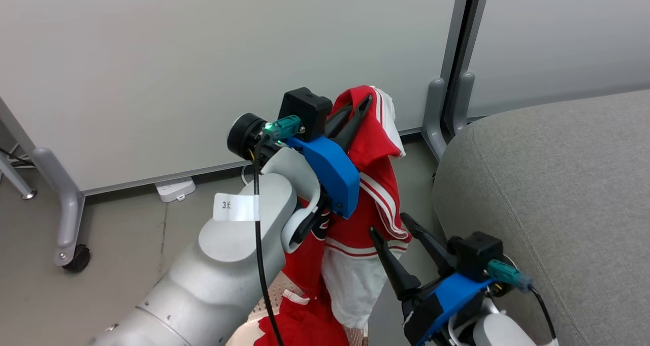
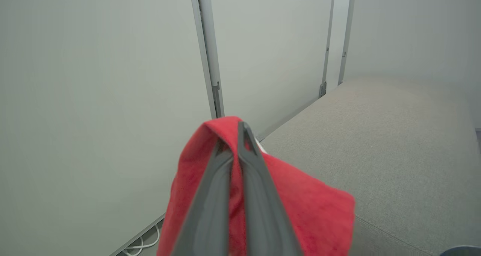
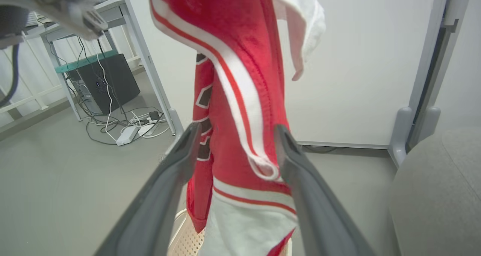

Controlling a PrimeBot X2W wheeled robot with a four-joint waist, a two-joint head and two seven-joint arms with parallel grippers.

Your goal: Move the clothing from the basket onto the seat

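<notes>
The red jersey hangs limp past my right gripper at its striped middle (image 1: 387, 217), so its upper cloth (image 1: 367, 135) will flop down when I carry it.
The red jersey (image 1: 378, 183) with white stripes and a white panel hangs high above the floor, with my left gripper (image 1: 363, 104) shut on its top fold. In the left wrist view the shut fingers (image 2: 240, 173) pinch red cloth (image 2: 312, 211). My right gripper (image 1: 388, 223) is open beside the jersey's lower hem. In the right wrist view the jersey (image 3: 233, 98) hangs between its spread fingertips (image 3: 192, 132). Below, the cream perforated basket (image 1: 277, 290) holds a second, plain red garment (image 1: 299, 328). The light-grey seat (image 1: 558, 193) is at the right.
Grey-white partition panels on metal feet stand behind, with a castor (image 1: 76, 258) at the left and a white power strip (image 1: 174, 188) on the floor. A black computer (image 3: 107, 81) and cables lie beyond a table leg. The seat's broad top (image 2: 375, 135) lies ahead of the left gripper.
</notes>
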